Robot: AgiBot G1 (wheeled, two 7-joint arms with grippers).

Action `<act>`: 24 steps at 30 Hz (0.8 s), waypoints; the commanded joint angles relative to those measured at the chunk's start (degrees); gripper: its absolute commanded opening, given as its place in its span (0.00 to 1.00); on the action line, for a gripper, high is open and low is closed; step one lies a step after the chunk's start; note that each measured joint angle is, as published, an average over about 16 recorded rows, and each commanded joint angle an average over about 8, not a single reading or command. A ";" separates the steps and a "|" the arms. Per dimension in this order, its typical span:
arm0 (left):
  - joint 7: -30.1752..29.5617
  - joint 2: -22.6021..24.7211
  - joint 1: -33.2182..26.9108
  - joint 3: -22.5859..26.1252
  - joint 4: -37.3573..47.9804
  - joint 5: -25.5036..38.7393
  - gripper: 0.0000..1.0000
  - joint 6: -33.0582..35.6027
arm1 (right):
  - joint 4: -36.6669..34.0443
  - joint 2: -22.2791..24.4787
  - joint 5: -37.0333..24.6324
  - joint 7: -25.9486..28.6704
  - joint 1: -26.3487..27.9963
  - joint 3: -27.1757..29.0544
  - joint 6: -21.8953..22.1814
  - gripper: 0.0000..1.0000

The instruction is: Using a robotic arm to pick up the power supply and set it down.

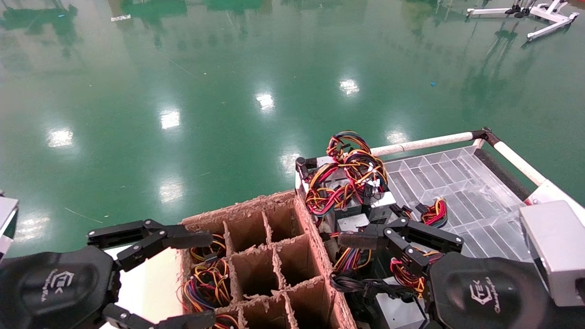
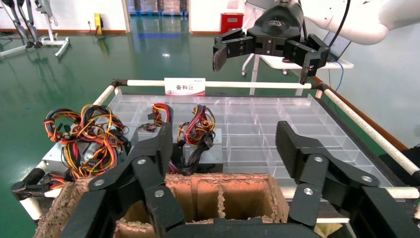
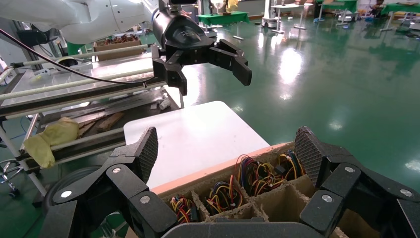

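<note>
The wire bundle point(image 3: 181, 208) sits on top of the crate's corner cell point(image 3: 190, 213). A hidden power supply will come up hanging under the wires when I lift them.
Several power supplies, silver-grey boxes point(image 1: 352, 222) under tangled red, orange and yellow wires point(image 1: 347, 178), lie along the left side of a clear tray point(image 1: 457, 183), up to its far-left corner. In the left wrist view one such box point(image 2: 200, 148) lies just beyond the crate. My right gripper point(image 1: 352, 281) hovers open over those boxes, next to the crate's right wall, with nothing between its fingers point(image 3: 227, 148). My left gripper point(image 1: 209, 277) hangs open and empty over the crate's left side point(image 2: 225, 144). Each wrist view shows the other gripper farther off, the right gripper point(image 2: 265, 62) and the left gripper point(image 3: 213, 79).
A brown cardboard divider crate point(image 1: 274, 256) stands between the arms. Its left cells hold wire bundles point(image 3: 257, 173); the middle cells look empty. A white tabletop point(image 3: 198, 134) lies left of it. White rails point(image 1: 425, 144) and a label plate point(image 2: 184, 87) border the tray. Green floor lies beyond.
</note>
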 commanded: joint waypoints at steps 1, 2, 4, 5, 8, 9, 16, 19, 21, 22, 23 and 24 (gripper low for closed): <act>0.00 0.00 0.00 0.00 0.00 0.00 0.00 0.00 | 0.00 0.00 0.00 0.00 0.00 0.00 0.00 1.00; 0.00 0.00 0.00 0.00 0.00 0.00 0.00 0.00 | 0.00 0.00 0.00 0.00 0.00 0.00 0.00 1.00; 0.00 0.00 0.00 0.00 0.00 0.00 0.00 0.00 | 0.00 0.00 0.00 0.00 0.00 0.00 0.00 1.00; 0.00 0.00 0.00 0.00 0.00 0.00 0.00 0.00 | 0.00 0.00 0.00 0.00 0.00 0.00 0.00 1.00; 0.00 0.00 0.00 0.00 0.00 0.00 0.00 0.00 | 0.01 -0.01 0.00 0.00 -0.02 0.02 -0.01 1.00; 0.00 0.00 0.00 0.00 0.00 0.00 0.00 0.00 | 0.02 -0.02 -0.02 0.00 -0.02 0.01 -0.01 1.00; 0.00 0.00 0.00 0.00 0.00 0.00 0.00 0.00 | 0.75 -1.25 -3.00 -0.05 0.21 -1.83 0.15 1.00; 0.00 0.00 0.00 0.00 0.00 0.00 0.00 0.00 | 1.56 -2.85 -6.54 0.10 1.01 -3.96 0.31 1.00; 0.00 0.00 0.00 0.00 0.00 0.00 0.00 0.00 | 2.10 -4.17 -9.24 0.28 1.81 -5.62 0.29 1.00; 0.00 0.00 0.00 0.00 0.00 0.00 0.00 0.00 | 2.29 -4.93 -10.51 0.39 2.25 -6.45 0.25 1.00; 0.00 0.00 0.00 0.00 0.00 0.00 0.00 0.00 | 2.40 -5.70 -11.61 0.50 2.66 -7.23 0.19 1.00; 0.00 0.00 0.00 0.00 0.00 0.00 0.00 0.00 | 2.48 -6.53 -12.73 0.59 3.07 -8.03 0.13 1.00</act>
